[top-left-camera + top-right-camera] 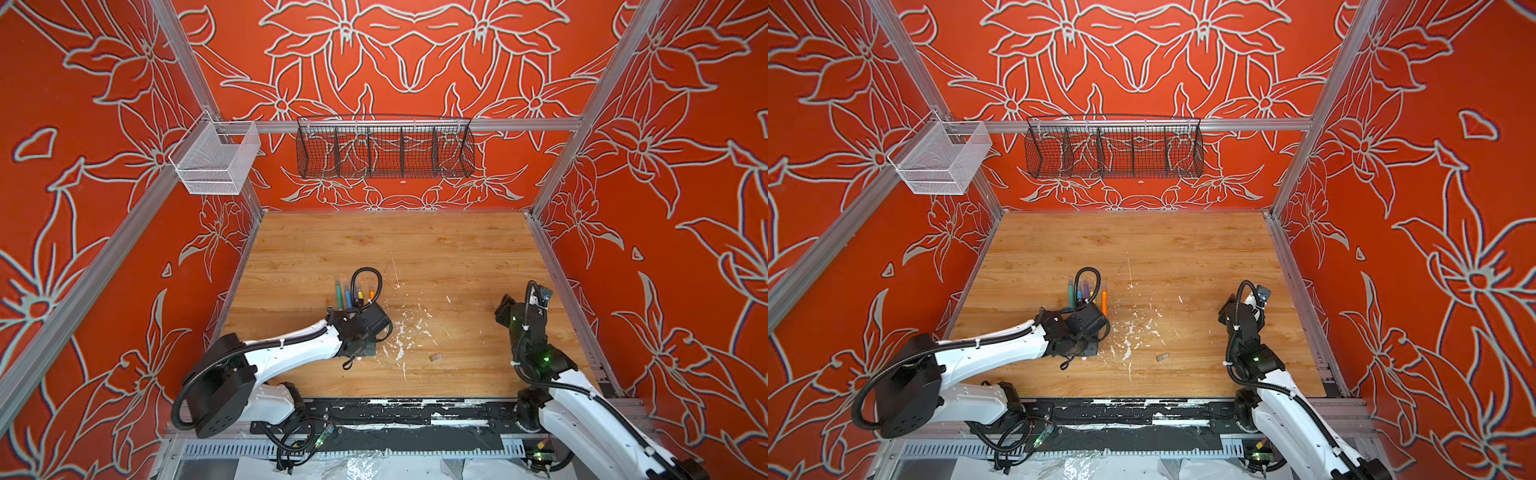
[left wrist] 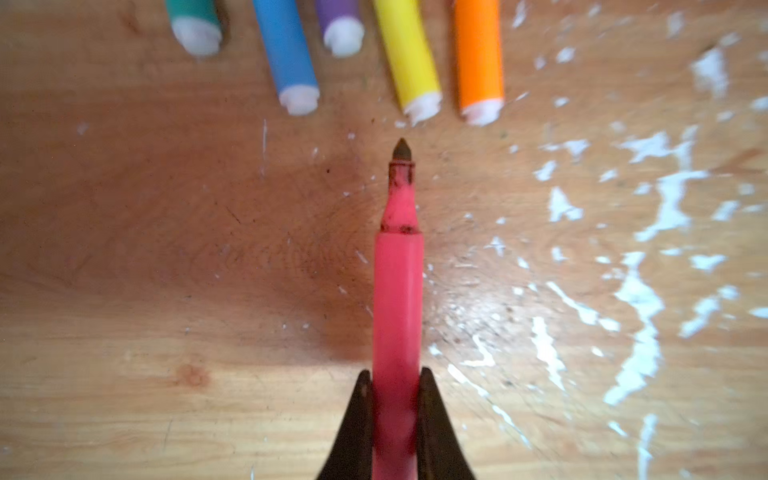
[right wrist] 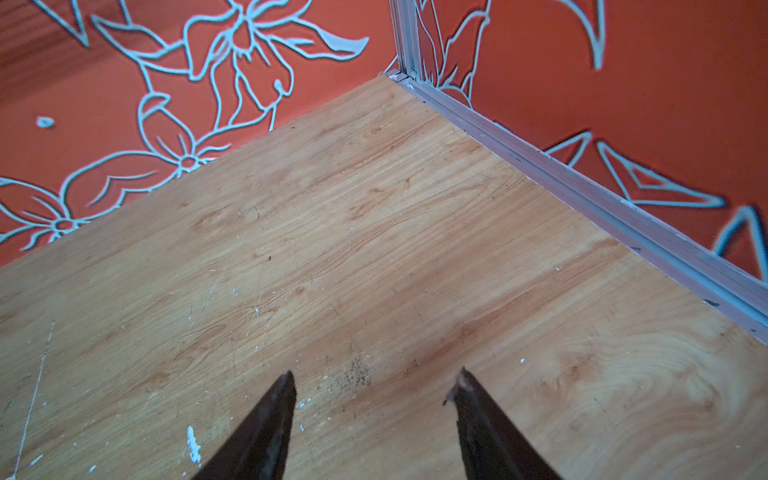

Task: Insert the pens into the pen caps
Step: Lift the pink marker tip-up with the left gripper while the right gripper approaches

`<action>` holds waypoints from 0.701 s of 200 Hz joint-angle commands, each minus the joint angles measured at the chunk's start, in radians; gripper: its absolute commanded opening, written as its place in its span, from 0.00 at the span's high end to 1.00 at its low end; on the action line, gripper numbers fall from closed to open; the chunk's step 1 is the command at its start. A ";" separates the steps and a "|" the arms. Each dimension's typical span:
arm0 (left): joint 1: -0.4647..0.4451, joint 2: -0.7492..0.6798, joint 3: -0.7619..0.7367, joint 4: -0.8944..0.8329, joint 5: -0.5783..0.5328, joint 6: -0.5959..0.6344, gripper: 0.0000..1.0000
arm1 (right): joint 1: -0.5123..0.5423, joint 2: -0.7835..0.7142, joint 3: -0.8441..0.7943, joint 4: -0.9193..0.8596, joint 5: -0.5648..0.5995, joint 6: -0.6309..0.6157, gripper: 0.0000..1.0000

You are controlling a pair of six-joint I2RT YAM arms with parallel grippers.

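Note:
The pink pen is held by my left gripper far behind its dark tip (image 2: 397, 352), so my right gripper should hold the pen while my left gripper moves closer to the neck (image 2: 399, 217).
My left gripper (image 2: 395, 374) is shut on the pink pen (image 2: 397, 291), whose dark tip (image 2: 402, 149) points at a row of pens lying on the wooden table. The row shows green (image 2: 193, 20), blue (image 2: 286, 54), purple (image 2: 338, 20), yellow (image 2: 409, 54) and orange (image 2: 480, 54) pens, white ends towards me. In both top views the left wrist (image 1: 365, 324) covers the held pen, and the row (image 1: 353, 293) (image 1: 1088, 295) lies just beyond it. A stubby greyish pen cap (image 1: 436, 357) (image 1: 1162, 356) lies alone, right of the left wrist. My right gripper (image 3: 376, 382) hangs open and empty over bare table (image 3: 374, 249).
White worn patches in the tabletop (image 1: 401, 332) (image 2: 648, 291) are scattered right of the left gripper. A black wire basket (image 1: 384, 147) hangs on the back rail and a white mesh basket (image 1: 216, 160) on the left side rail. Aluminium rails (image 3: 623, 208) edge the table near the right arm (image 1: 521, 320).

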 commanded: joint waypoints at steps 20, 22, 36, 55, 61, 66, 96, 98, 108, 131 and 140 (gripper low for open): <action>0.000 -0.067 0.256 -0.083 -0.006 0.156 1.00 | -0.003 -0.091 0.092 -0.185 -0.149 0.124 0.38; 0.000 -0.066 0.266 -0.082 -0.007 0.164 1.00 | -0.004 -0.095 0.096 -0.185 -0.166 0.127 0.38; 0.001 -0.048 0.353 -0.064 -0.008 0.222 1.00 | -0.003 -0.128 0.121 -0.184 -0.288 0.169 0.38; 0.001 -0.028 0.430 -0.001 -0.015 0.312 1.00 | -0.001 -0.146 0.154 -0.163 -0.453 0.219 0.37; 0.001 -0.024 0.442 0.028 -0.029 0.336 1.00 | 0.002 -0.146 0.167 -0.160 -0.501 0.234 0.36; 0.001 -0.024 0.444 0.057 -0.042 0.357 1.00 | 0.004 -0.144 0.178 -0.154 -0.533 0.244 0.35; 0.045 -0.108 0.233 0.351 0.017 0.355 1.00 | 0.026 -0.131 0.208 -0.063 -0.738 0.319 0.28; 0.047 -0.119 0.207 0.381 0.031 0.362 1.00 | 0.027 -0.130 0.205 -0.049 -0.748 0.327 0.28; 0.046 -0.168 0.096 0.542 0.099 0.405 1.00 | 0.042 -0.125 0.192 0.024 -0.805 0.358 0.26; 0.023 -0.252 -0.025 0.664 0.171 0.505 1.00 | 0.123 -0.106 0.172 0.143 -0.820 0.410 0.22; 0.016 -0.274 -0.038 0.668 0.171 0.514 1.00 | 0.171 -0.094 0.176 0.174 -0.807 0.411 0.21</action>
